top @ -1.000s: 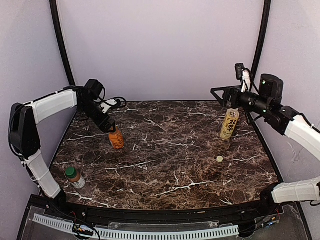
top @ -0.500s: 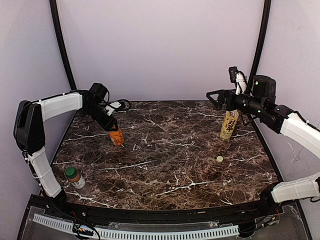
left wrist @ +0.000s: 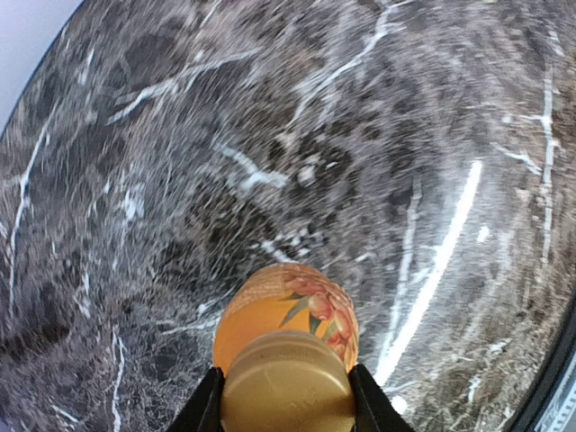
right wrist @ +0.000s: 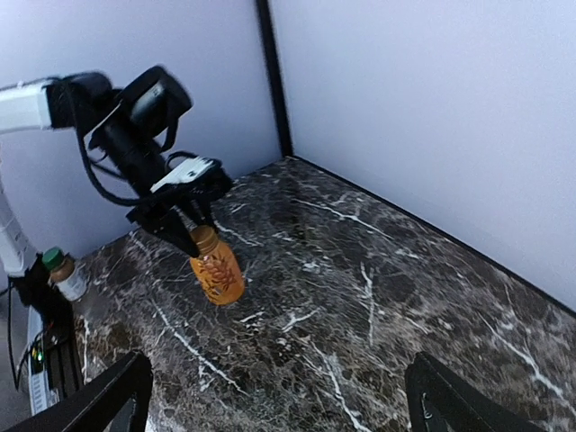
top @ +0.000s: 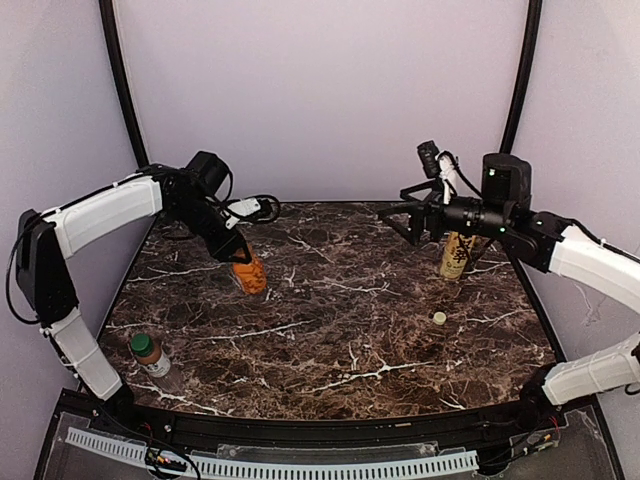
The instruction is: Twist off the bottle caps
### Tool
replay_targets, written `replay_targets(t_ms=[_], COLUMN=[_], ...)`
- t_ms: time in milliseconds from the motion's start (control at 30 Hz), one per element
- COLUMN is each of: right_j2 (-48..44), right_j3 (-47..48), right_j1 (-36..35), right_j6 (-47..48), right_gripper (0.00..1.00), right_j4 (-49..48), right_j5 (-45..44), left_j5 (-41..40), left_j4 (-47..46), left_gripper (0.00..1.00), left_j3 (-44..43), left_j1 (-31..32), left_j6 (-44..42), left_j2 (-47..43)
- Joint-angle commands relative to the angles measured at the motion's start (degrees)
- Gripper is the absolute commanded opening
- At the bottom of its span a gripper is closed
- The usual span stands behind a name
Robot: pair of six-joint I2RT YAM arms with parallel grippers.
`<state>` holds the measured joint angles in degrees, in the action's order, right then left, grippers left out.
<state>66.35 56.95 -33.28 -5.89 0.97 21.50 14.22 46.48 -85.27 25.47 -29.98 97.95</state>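
The short orange bottle is held by its gold cap [left wrist: 288, 382] in my left gripper, so my right gripper should hold the bottle's body [top: 250, 276] while my left gripper moves to the body.
The short orange bottle [top: 249, 277] leans over at the table's left rear, and my left gripper [top: 238, 253] is shut on its gold cap [left wrist: 288, 385]. In the left wrist view the bottle [left wrist: 290, 310] hangs below the cap between both fingers. In the right wrist view it shows tilted [right wrist: 219, 273]. The tall yellow-labelled bottle [top: 459, 254] stands at the right rear, partly behind my right arm. My right gripper [top: 408, 213] hovers open to its left and holds nothing. The small clear bottle [top: 151, 356] with a green cap stands at the near left.
A small pale loose cap [top: 439, 318] lies on the marble table [top: 340, 340] in front of the yellow-labelled bottle. Black frame posts [top: 118, 80] and purple walls enclose the left, back and right sides.
My left gripper closed on the orange bottle's cap, and the bottle shifted a little right and tipped. My right gripper swung left, away from the top of the yellow-labelled bottle.
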Motion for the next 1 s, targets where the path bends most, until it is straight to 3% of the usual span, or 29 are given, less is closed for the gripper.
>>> replay_targets(t_ms=[0, 200, 433, 633, 967], right_j2=[5.47, 17.20, 27.00, 32.79, 35.59], right_j3=[2.25, 7.76, 14.27, 18.04, 17.60], right_j1=[-9.68, -17.96, -22.29, -23.50, -24.14], right_j6=[13.00, 15.87, 13.02, 12.13, 9.88], right_gripper=[0.99, 0.99, 0.99, 0.99, 0.83], right_j4=[-5.26, -9.81, -19.11, -19.00, -19.88], right_j5=[7.08, 8.53, 10.34, 9.67, 12.30], left_j5=[4.25, 8.02, 8.89, 10.22, 9.46], left_j4=[12.09, 21.28, 21.67, 20.04, 18.60], left_gripper=[0.01, 0.01, 0.01, 0.01, 0.01], left_j3=[-5.72, -9.91, -14.98, -16.59, -17.02], left_j1=[7.17, 11.90, 15.86, 15.99, 15.95], left_j6=[-5.70, -8.76, -7.14, -5.17, -3.79], left_j2=[-11.61, -16.42, -17.89, -16.96, -17.04])
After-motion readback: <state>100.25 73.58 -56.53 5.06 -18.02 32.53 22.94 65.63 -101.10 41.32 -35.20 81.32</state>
